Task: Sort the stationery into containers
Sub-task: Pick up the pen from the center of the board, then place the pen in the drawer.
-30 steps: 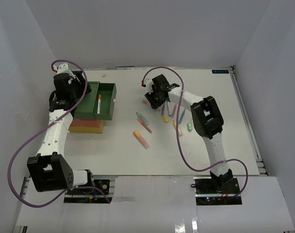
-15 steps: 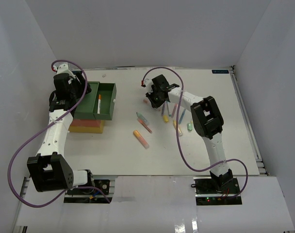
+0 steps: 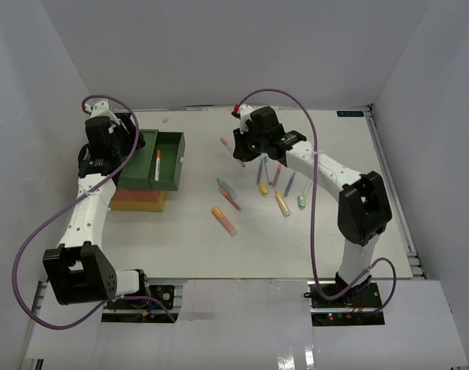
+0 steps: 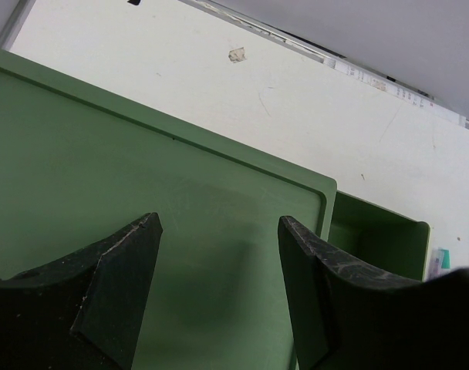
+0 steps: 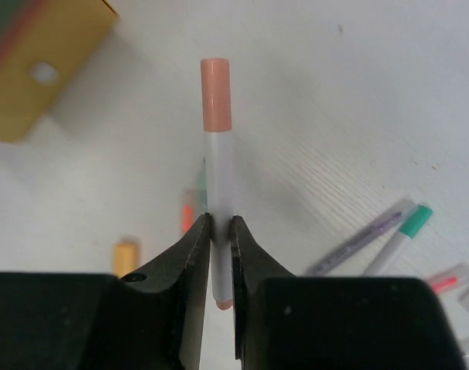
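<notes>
My right gripper should keep carrying the white pen, as the green drawer has free room [image 3: 170, 159] beside its orange-tipped pen, until the white pen hangs over that room [image 3: 170, 162].
My right gripper [image 5: 220, 223] is shut on a white pen with a pink cap [image 5: 217, 154] and holds it above the table; in the top view the gripper [image 3: 240, 151] hangs behind the loose pens, with the pen [image 3: 227, 144] sticking out of it. My left gripper [image 4: 219, 223] is open and empty over the lid of the dark green bin [image 4: 142, 154]; it sits at the back left in the top view [image 3: 103, 148]. The green drawer [image 3: 167, 162] is pulled out and holds an orange-tipped pen [image 3: 157, 163]. Red and yellow bins [image 3: 138, 202] lie underneath.
Several pens lie mid-table: a teal-pink one [image 3: 228, 193], an orange highlighter [image 3: 224, 220], a yellow one [image 3: 282, 204], a blue one [image 3: 290, 183], a green one [image 3: 302, 201]. A purple pen [image 5: 366, 235] and a teal-capped one [image 5: 400, 231] lie below my right gripper.
My right gripper has risen from the table with the pink-capped pen and shifted toward the back. The left arm has not moved.
</notes>
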